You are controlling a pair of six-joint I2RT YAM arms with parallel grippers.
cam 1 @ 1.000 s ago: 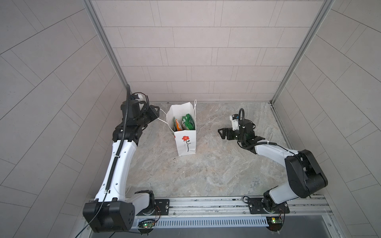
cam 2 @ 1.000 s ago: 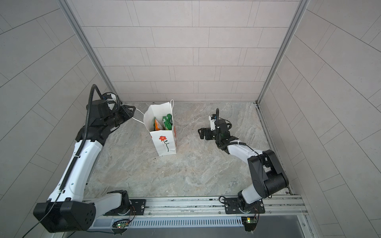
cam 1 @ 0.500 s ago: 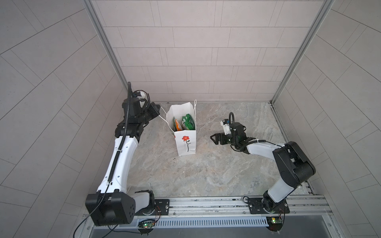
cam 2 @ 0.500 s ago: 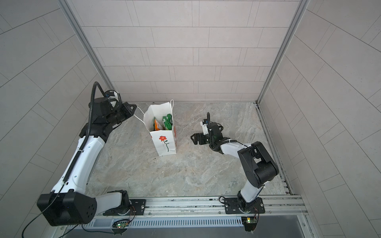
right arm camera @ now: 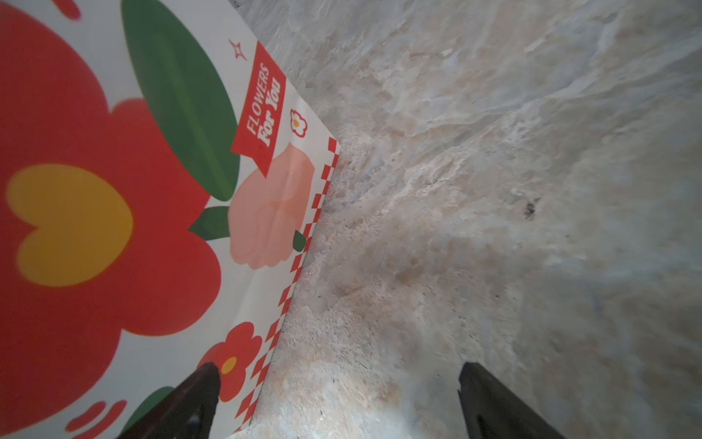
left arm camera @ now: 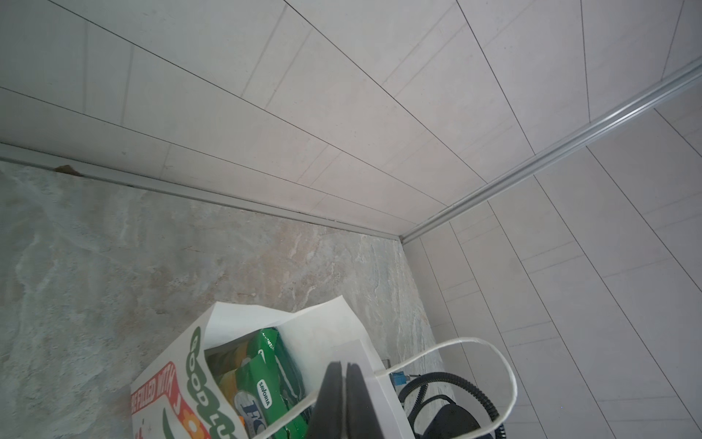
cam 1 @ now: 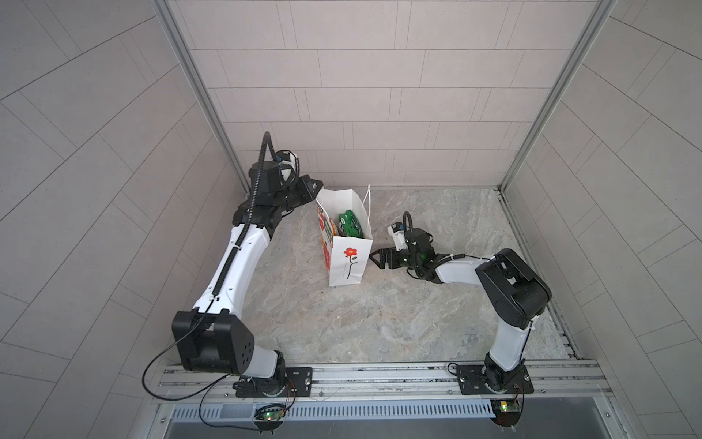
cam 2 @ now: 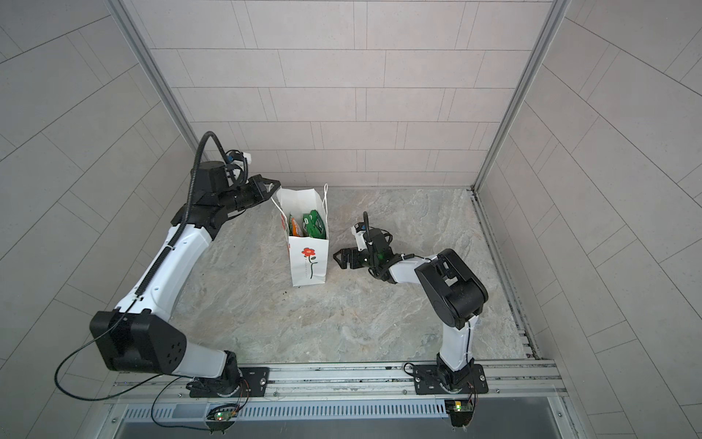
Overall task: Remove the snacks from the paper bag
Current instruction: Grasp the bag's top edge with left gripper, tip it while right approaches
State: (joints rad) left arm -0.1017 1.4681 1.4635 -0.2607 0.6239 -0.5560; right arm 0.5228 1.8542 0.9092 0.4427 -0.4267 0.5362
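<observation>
The paper bag stands upright and its side (right arm camera: pixel 219 175) blocks my right gripper, so I should first tilt the bag's opening (cam 1: pixel 345 208) toward that gripper with my left gripper.
The white paper bag (cam 1: pixel 347 262) (cam 2: pixel 309 262) stands upright and open-topped on the stone-patterned floor. Snacks show inside it: green pouches (cam 1: pixel 350 224) (cam 2: pixel 314 224) (left arm camera: pixel 266 380) and an orange one (cam 1: pixel 333 229). My left gripper (cam 1: pixel 314 189) (cam 2: pixel 272 188) (left arm camera: pixel 345 366) is at the bag's upper left rim, shut on the near string handle (left arm camera: pixel 292 412). The far handle (left arm camera: pixel 509 380) loops free. My right gripper (cam 1: pixel 374 258) (cam 2: pixel 338 259) (right arm camera: pixel 338 384) is low beside the bag's right side, open and holding nothing. The bag's flowered side (right arm camera: pixel 114 190) is next to one finger.
Tiled walls close in the floor (cam 1: pixel 418 304) at the left, back and right. An aluminium rail (cam 1: pixel 380 376) carrying both arm bases runs along the front. Small dark specks (cam 1: pixel 321 293) lie on the floor in front of the bag.
My right gripper has swung left and down to the bag's right side, still open. My left gripper has shut on the string handle and moved in close to the bag's rim.
</observation>
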